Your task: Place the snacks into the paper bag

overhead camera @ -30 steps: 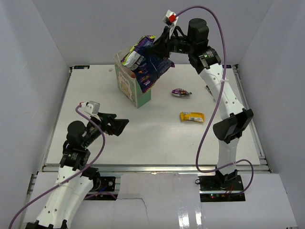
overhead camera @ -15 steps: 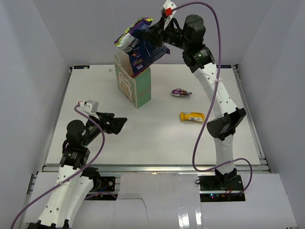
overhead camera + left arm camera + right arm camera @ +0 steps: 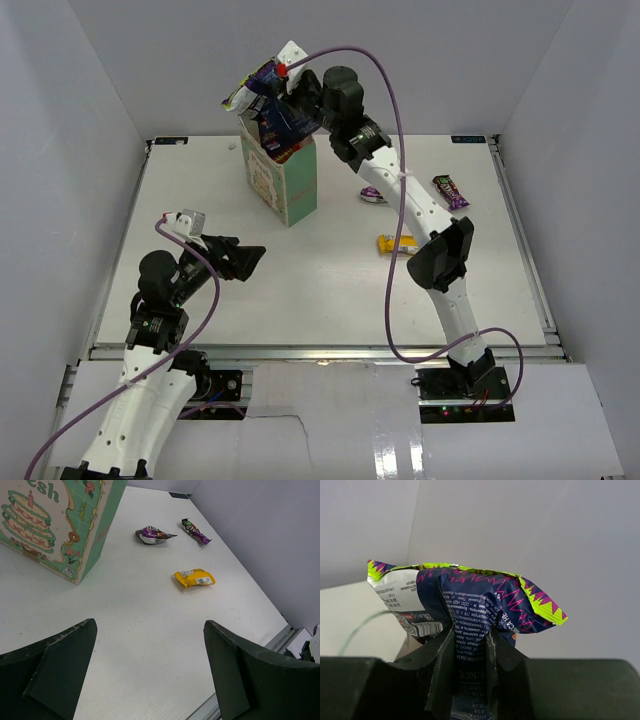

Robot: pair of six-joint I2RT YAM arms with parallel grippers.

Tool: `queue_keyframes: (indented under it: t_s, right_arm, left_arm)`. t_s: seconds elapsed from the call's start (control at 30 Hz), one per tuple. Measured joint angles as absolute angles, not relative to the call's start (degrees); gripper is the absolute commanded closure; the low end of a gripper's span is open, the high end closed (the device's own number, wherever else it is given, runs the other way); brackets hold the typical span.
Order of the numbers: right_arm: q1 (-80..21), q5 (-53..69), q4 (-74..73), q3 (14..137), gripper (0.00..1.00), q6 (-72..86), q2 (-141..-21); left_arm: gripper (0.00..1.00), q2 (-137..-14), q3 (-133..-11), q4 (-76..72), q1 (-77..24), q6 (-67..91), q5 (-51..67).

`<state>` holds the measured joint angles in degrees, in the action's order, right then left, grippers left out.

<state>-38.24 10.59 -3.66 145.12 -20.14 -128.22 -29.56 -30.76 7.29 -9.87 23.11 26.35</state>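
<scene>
The blue-purple bag's lower end (image 3: 286,137) is at the paper bag's opening (image 3: 284,157), so my right gripper should keep moving down until the blue-purple bag sits inside, and then let go.
The big blue-purple bag (image 3: 258,97) hangs over the open top of the paper bag (image 3: 287,190), and its lower end reaches the mouth. My right gripper (image 3: 287,100) is shut on it; in the right wrist view the fingers pinch the blue-purple bag (image 3: 470,592) at its middle, right gripper (image 3: 470,632). On the table lie a small purple candy (image 3: 154,535), a dark purple bar (image 3: 196,531) and a yellow pack (image 3: 195,578). My left gripper (image 3: 150,625) hovers open and empty, low over the table, short of the paper bag (image 3: 55,525).
The right arm stretches across the table and partly covers the candy (image 3: 370,196) and the yellow pack (image 3: 396,244). The bar (image 3: 450,190) lies near the right edge. White walls close in the table on three sides. A metal rail runs along the front edge.
The right arm has swung left and carried the blue-purple bag from beside the paper bag's top to over its opening. This uncovered the dark purple bar. The left arm has not moved.
</scene>
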Motion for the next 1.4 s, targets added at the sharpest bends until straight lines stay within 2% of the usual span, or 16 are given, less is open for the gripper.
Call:
queue_keyframes:
  t_s: [0.17,0.5,0.83,1.0,1.1,1.13,1.37,1.4]
  right_arm:
    - [-40.42,3.64,-2.55,140.97,0.92,-24.34,-128.79]
    - [-45.34,-11.33,9.23,130.23,0.92,-33.71,-128.73]
    - [-48.4,-18.57,18.94,124.88,0.92,-38.68,-128.73]
    - [-48.6,-19.88,21.08,123.17,0.85,-39.79,-128.73]
    - [-48.6,-20.53,22.11,122.56,0.72,-40.34,-128.73]
    - [-48.6,-20.71,22.57,122.21,0.63,-40.51,-128.73]
    - [-48.6,-20.4,23.44,119.98,0.57,-39.75,-126.74]
    - [-48.6,-20.21,23.22,119.59,0.52,-39.38,-126.04]
  left_arm:
    - [0.02,-29.56,-30.76,7.29,-9.78,23.09,27.31]
    - [0.02,-29.34,-30.76,7.18,-9.17,23.07,28.97]
    - [0.02,-28.8,-30.76,6.85,-9.15,23.07,29.61]
    - [0.02,-28.75,-30.76,6.85,-9.13,23.05,29.63]
    - [0.02,-28.75,-30.76,6.85,-9.1,23.05,29.63]
    - [0.02,-28.75,-30.76,6.85,-9.1,23.05,29.63]
    - [0.02,-28.75,-30.76,6.85,-9.1,23.07,29.63]
    - [0.02,-28.75,-30.76,6.85,-9.1,23.07,29.63]
